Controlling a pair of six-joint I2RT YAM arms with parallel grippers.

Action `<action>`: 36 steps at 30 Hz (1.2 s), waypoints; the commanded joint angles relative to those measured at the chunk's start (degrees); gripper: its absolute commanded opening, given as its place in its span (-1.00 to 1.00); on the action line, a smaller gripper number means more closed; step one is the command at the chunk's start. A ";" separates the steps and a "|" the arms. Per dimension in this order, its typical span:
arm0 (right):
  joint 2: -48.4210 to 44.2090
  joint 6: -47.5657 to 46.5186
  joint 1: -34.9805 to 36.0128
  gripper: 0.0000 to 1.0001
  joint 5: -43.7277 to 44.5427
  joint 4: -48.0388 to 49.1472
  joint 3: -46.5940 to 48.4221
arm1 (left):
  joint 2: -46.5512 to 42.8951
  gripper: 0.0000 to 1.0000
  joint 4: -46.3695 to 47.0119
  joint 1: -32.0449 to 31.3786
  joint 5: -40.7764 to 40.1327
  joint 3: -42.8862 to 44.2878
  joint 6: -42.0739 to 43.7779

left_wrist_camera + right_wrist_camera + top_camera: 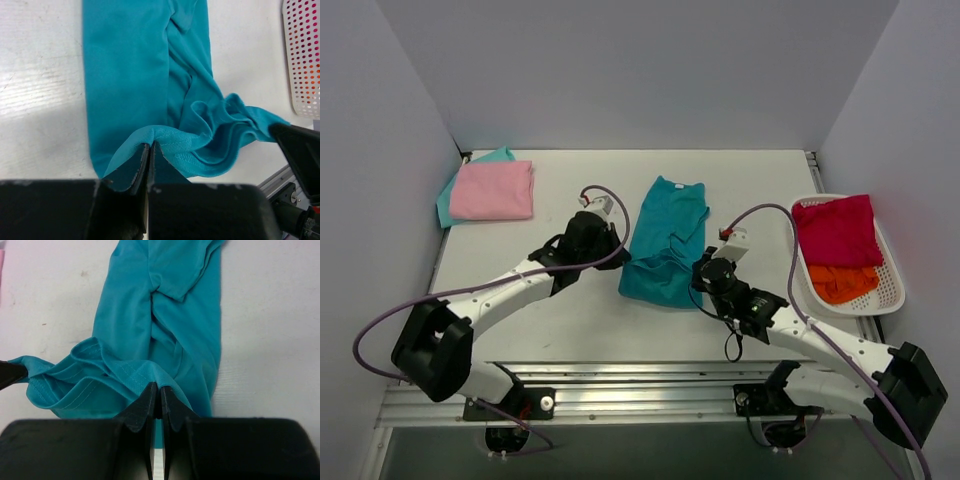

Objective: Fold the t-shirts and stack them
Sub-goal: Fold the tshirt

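I keep carrying the teal t-shirt's lifted hem (665, 262) forward with both grippers until it reaches the t-shirt's middle (670, 230), because the hem spans the t-shirt's width from corner to corner.
A large teal t-shirt (666, 236) lies lengthwise in the middle of the table, folded to a narrow strip, its near hem bunched and lifted. My left gripper (616, 243) is shut on the hem's left corner (150, 137). My right gripper (701, 272) is shut on the hem's right corner (159, 381). A folded pink t-shirt (493, 190) lies on a light mint-teal one (448, 197) at the far left. Crimson (837, 230) and orange (844, 283) t-shirts lie in the basket.
A white perforated basket (895, 270) stands at the right edge of the table, also showing in the left wrist view (302, 55). Grey walls close in the back and sides. A metal rail (650, 375) runs along the near edge.
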 commanded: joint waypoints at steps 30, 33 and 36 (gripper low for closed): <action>41.33 -2.42 -17.08 -1.00 -5.79 14.75 19.72 | 31.43 -0.95 14.14 11.30 16.18 22.96 0.07; 44.59 -2.33 -18.23 -1.00 -6.85 15.19 21.66 | 36.27 -0.95 15.38 12.53 18.38 24.64 -0.11; 47.40 -2.07 -18.75 -1.00 -7.20 14.92 23.68 | 40.66 -0.77 17.31 13.67 20.23 26.92 -0.19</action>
